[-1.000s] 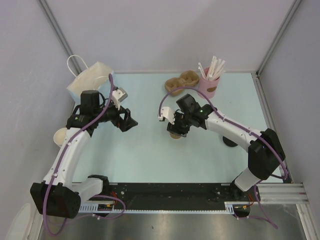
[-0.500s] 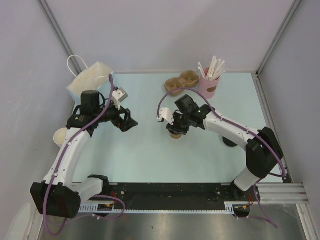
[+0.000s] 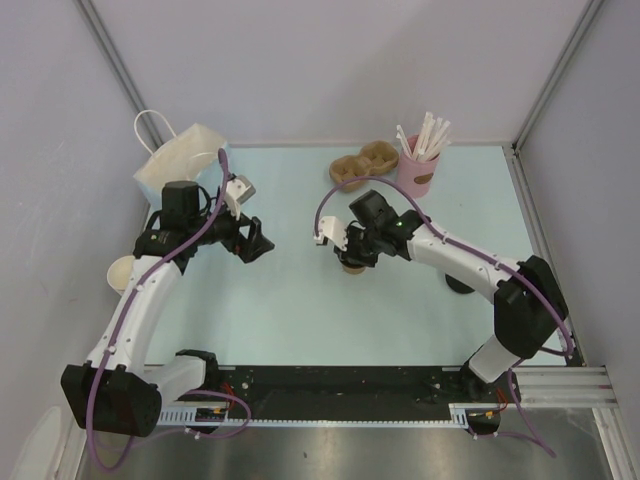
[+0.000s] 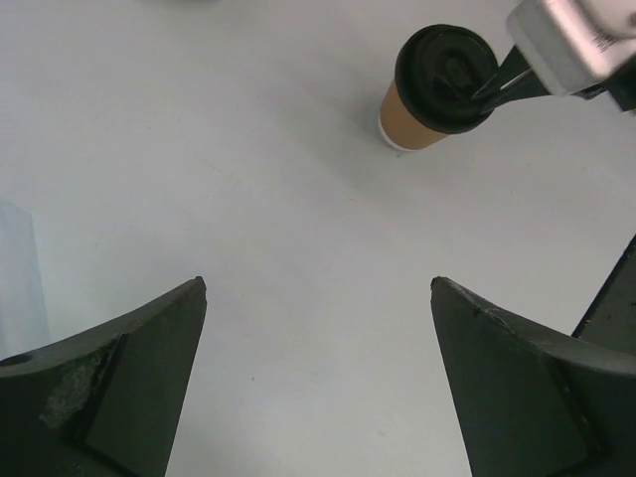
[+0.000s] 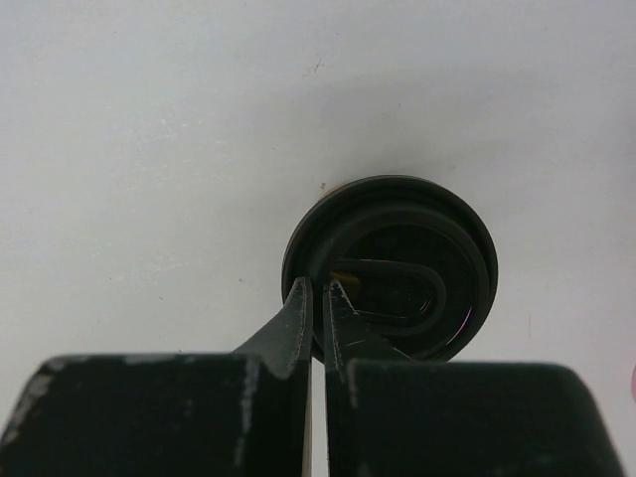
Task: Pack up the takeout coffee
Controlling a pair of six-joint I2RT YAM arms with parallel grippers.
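The light blue paper bag (image 3: 185, 168) is in the far corner, so the robot's right gripper should pull the takeout coffee (image 3: 353, 268) aside while its left gripper brings the bag closer.
The takeout coffee (image 3: 349, 267), a tan paper cup with a black lid, stands upright in the middle of the table. My right gripper (image 3: 351, 257) is right above it. In the right wrist view the right gripper (image 5: 320, 286) is shut, its thin tips pinching the left rim of the lid (image 5: 397, 260), one outside the rim and one on top. The left wrist view shows the cup (image 4: 422, 99) far ahead with those tips on its lid. My left gripper (image 3: 262, 243) hangs wide open to the cup's left. Nothing is between its fingers (image 4: 129, 388).
A light blue paper bag (image 3: 185, 160) lies at the back left. A tan two-cup drink carrier lies at the back centre beside a pink cup of white straws (image 3: 418, 172). A cream cup (image 3: 122, 272) sits at the left edge, under the left arm.
The right gripper's jaws have closed onto the lid's rim, and the gripper has shifted slightly left and back. The left arm has stayed still.
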